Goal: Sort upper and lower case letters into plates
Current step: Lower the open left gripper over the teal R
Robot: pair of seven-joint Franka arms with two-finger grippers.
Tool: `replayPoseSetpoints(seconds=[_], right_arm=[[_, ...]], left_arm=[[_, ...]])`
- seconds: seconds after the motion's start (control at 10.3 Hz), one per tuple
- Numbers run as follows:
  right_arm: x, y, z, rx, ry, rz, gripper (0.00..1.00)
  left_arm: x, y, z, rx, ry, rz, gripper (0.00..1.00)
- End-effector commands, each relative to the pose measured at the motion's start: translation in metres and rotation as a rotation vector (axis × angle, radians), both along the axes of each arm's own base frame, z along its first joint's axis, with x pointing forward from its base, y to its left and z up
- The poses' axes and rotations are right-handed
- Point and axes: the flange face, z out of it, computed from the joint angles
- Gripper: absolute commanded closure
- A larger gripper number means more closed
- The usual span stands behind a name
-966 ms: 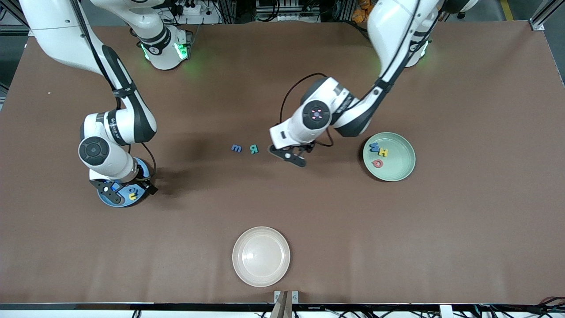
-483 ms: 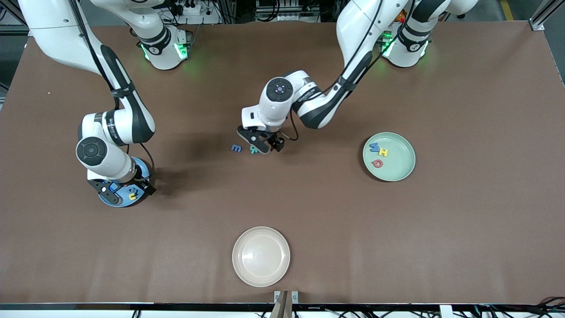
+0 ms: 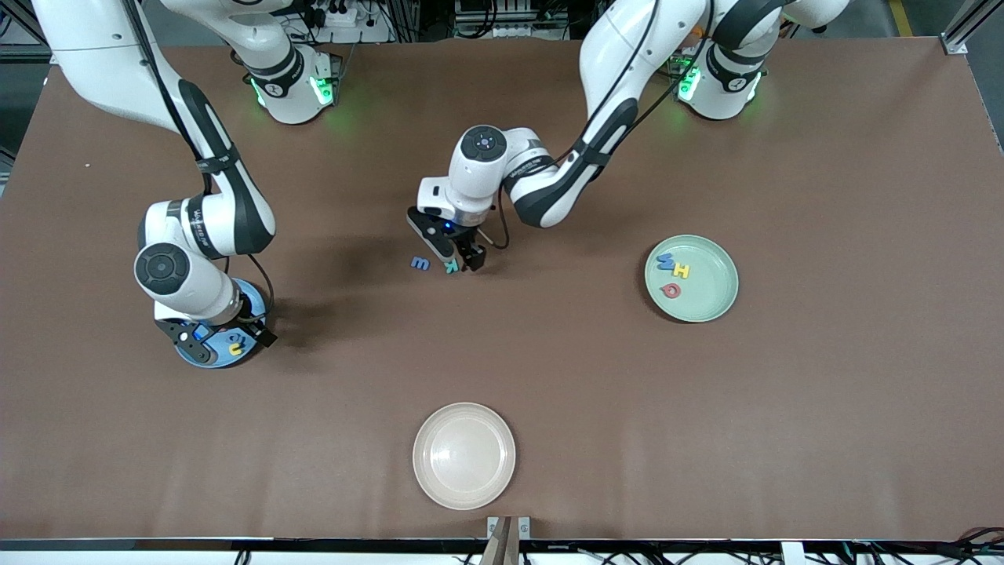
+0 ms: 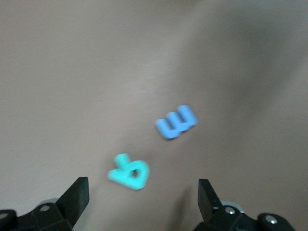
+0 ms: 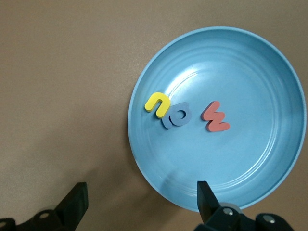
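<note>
My left gripper's open fingers are above the teal letter (image 4: 129, 172), which lies slanted and off-centre, so next I turn that gripper square to the letter's ends (image 4: 145, 172) before closing.
Two letters lie mid-table: a teal letter (image 3: 451, 267) (image 4: 129, 172) and a blue letter (image 3: 420, 264) (image 4: 176, 121) beside it. My left gripper (image 3: 453, 253) (image 4: 143, 197) hangs open just over the teal letter, holding nothing. The pale green plate (image 3: 710, 302) holds a blue letter (image 3: 667, 261), a yellow letter (image 3: 681, 271) and a red letter (image 3: 671, 290). My right gripper (image 3: 226, 337) (image 5: 142, 202) stands open over the edge of the blue plate (image 3: 210, 362) (image 5: 240, 72). That plate holds a yellow letter (image 5: 158, 104), a dark blue letter (image 5: 176, 117) and a red letter (image 5: 215, 117).
A cream-white plate (image 3: 471, 475) with nothing in it sits near the table's front edge, nearer to the front camera than the loose letters. Brown table surface stretches between the plates.
My left gripper has swung from near the green plate toward the right arm's end and now sits over the teal letter. The right arm has barely moved.
</note>
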Motion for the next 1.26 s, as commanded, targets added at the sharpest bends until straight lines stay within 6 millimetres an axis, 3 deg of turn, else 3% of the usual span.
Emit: replayPoseSetpoints(seconds=[0.0,0.19,0.68,1.16], right_arm=[[0.0,0.0,0.008,0.008,0.0,-0.009,0.0],[0.003,-0.001,0.012,0.009,-0.009,-0.01,0.0],[0.005,-0.002,0.012,0.009,-0.01,-0.011,0.0],[0.006,-0.001,0.012,0.009,-0.012,-0.01,0.0]], left_arm=[[-0.016,-0.009,-0.009,-0.005,-0.028,-0.037,0.0],[-0.029,-0.01,-0.021,0.03,-0.055,-0.12,0.0],[0.002,0.014,-0.017,0.085,-0.121,-0.281,0.0],[0.016,0.023,-0.026,0.106,-0.136,-0.344,0.0]])
